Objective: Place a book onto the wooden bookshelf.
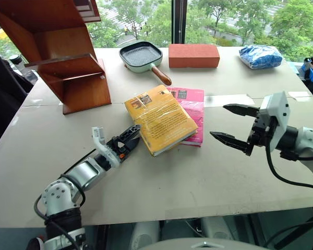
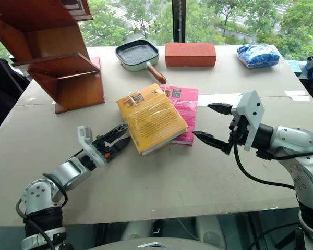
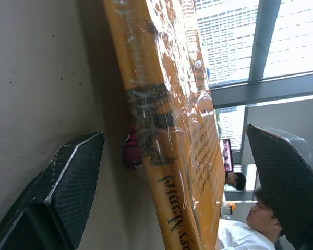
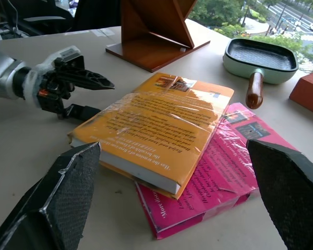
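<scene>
I should use my left gripper to carry the book by its spine, because the bookshelf (image 1: 86, 86) is far from my right gripper and the yellow-orange book's spine (image 3: 152, 122) faces my left gripper.
The yellow-orange book (image 1: 160, 119), wrapped in glossy plastic, lies flat in the middle of the table, partly on top of a thinner pink book (image 1: 193, 107). My left gripper (image 1: 131, 139) is open and low at the book's left edge, with the spine (image 3: 167, 104) just ahead between its fingers. My right gripper (image 1: 218, 121) is open and empty, raised a little to the right of both books. The wooden bookshelf (image 1: 68, 57) stands at the far left of the table, with its slanted boards facing the middle.
A green square pan (image 1: 141, 55) with a wooden handle, a red-orange brick (image 1: 193, 55) and a blue bag (image 1: 260, 56) line the far edge by the window. Bare table (image 1: 208, 177) lies in front of the books.
</scene>
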